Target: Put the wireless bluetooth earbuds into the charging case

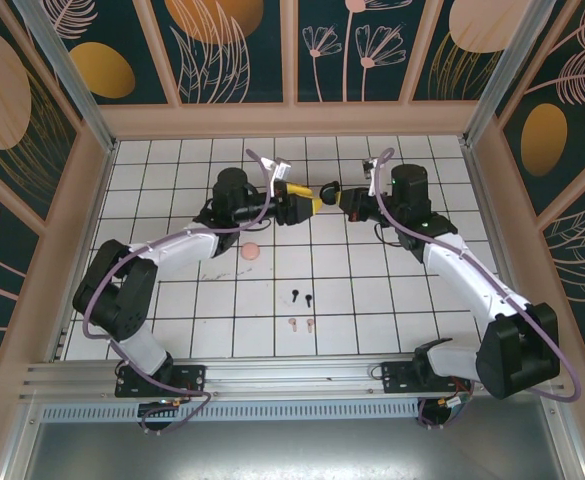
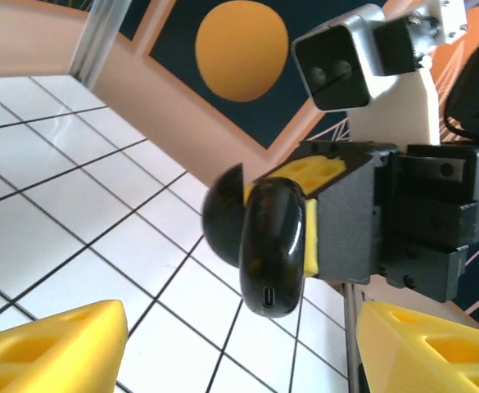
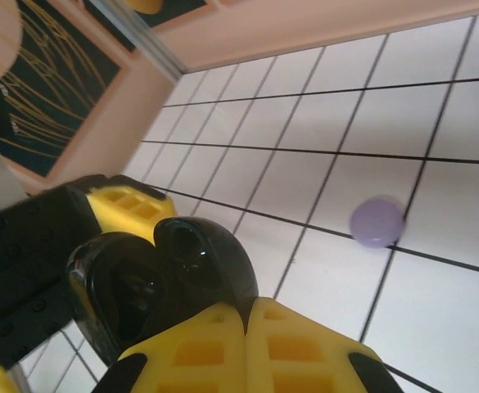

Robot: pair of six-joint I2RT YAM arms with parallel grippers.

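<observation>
The robot's right gripper pinches the case's edge, and the charging case's open inside [image 3: 134, 285] faces that gripper, so next the left gripper takes the case's base [image 2: 270, 250] before the right gripper fetches black earbuds.
A glossy black charging case [image 2: 272, 246] hangs in the air above the tiles, its lid hinged open [image 3: 194, 254]. My right gripper [image 3: 249, 309] is shut on the case's edge, its yellow fingers pressed together. My left gripper [image 2: 239, 352] is open; its yellow fingers [image 2: 51, 344] stand wide apart on either side below the case, apart from it. Both grippers meet over the far middle of the table [image 1: 324, 195]. Two black earbuds [image 1: 301, 296] and two pink earbuds [image 1: 301, 323] lie on the tiles nearer the front.
A pink round case [image 1: 250, 251] lies on the tiles by the left forearm. Wooden walls close in the white tiled floor [image 1: 172, 300].
</observation>
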